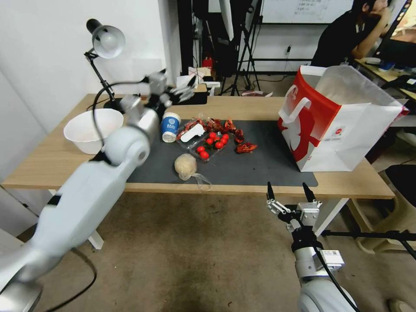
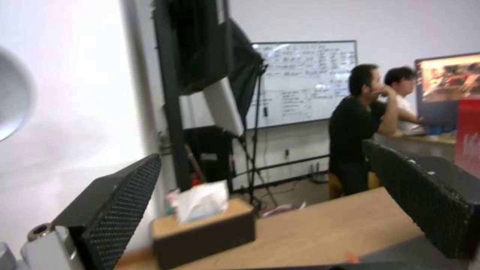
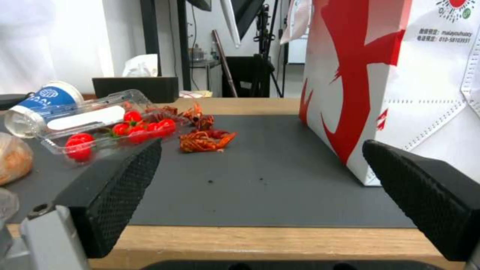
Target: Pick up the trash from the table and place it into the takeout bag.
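Note:
My gripper will carry the beige ball (image 1: pixel 185 164) to the takeout bag, and the ball will stay bundled inside the clear wrapper because the wrapper gathers into a loose tail (image 1: pixel 202 180).
On the table (image 1: pixel 52 160), a dark grey mat (image 1: pixel 260 167) carries the trash. A blue-and-white paper cup (image 1: pixel 171 126) (image 3: pixel 47 98) lies on its side beside a clear plastic container of red tomatoes (image 1: pixel 209 146) (image 3: pixel 100 123). Red crayfish scraps (image 1: pixel 245 148) (image 3: pixel 205 140) and a clear-wrapped beige ball (image 1: pixel 185 166) (image 3: pixel 12 159) lie nearby. A pale bowl (image 1: pixel 89 130) sits on the wood at the left. The red and white takeout bag (image 1: pixel 338 121) (image 3: pixel 395 82) stands open on the right. My left gripper (image 1: pixel 182 92) (image 2: pixel 270 202) hangs open above the table's back, behind the cup. My right gripper (image 1: pixel 289 193) (image 3: pixel 260 195) is open at the front edge.
A desk lamp (image 1: pixel 106 41) stands at the table's back left. A dark tissue box (image 2: pixel 202 225) (image 3: pixel 135 88) sits on the back edge near my left gripper. Tripods and stands crowd the floor behind. Bare mat lies between the scraps and the bag.

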Controlling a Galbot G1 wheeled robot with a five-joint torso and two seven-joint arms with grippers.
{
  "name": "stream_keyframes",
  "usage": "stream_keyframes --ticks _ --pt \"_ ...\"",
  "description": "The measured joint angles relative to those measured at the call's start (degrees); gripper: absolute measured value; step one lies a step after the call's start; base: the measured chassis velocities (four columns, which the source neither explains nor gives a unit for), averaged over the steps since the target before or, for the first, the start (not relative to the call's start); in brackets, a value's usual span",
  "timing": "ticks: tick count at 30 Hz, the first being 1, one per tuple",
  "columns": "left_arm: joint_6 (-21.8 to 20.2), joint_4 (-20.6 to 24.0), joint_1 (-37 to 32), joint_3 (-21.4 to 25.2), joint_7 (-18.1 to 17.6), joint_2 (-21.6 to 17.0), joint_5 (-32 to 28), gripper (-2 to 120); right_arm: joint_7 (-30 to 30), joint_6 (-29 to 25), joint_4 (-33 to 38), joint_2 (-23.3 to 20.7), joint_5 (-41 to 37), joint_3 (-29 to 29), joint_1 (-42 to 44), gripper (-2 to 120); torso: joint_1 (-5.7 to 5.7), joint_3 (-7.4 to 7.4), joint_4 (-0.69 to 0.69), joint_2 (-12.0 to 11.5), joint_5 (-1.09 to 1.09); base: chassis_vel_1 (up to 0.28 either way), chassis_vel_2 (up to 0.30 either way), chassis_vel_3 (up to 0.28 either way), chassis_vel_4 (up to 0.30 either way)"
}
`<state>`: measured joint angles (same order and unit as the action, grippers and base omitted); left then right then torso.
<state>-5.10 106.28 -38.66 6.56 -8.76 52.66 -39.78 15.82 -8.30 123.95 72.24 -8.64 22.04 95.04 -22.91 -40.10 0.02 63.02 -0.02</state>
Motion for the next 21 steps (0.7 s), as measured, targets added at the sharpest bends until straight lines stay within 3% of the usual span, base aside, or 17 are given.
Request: stream_keyframes --ticks 8,10,21 --pt "2.2 3.7 -11.9 6.9 -0.2 -1.6 2.9 100 0.1 0.0 -0.1 0.2 0.3 -0.3 0.0 100 0.00 0.00 -0.02 0.0 0.03 0.000 0.000 0.000 0.000" --pt "3.0 5.2 -18.7 10.3 -0.2 -0.7 4.4 100 0.3 -0.1 -0.4 0.3 0.5 -0.3 0.1 100 0.00 -0.01 -0.02 0.0 0.01 0.000 0.000 0.000 0.000" --pt "8.1 8.4 -34.6 18.7 0.0 4.6 12.5 100 0.8 -0.1 -0.6 0.8 1.4 -0.9 0.2 100 0.00 0.00 -0.03 0.0 0.02 0.000 0.000 0.000 0.000"
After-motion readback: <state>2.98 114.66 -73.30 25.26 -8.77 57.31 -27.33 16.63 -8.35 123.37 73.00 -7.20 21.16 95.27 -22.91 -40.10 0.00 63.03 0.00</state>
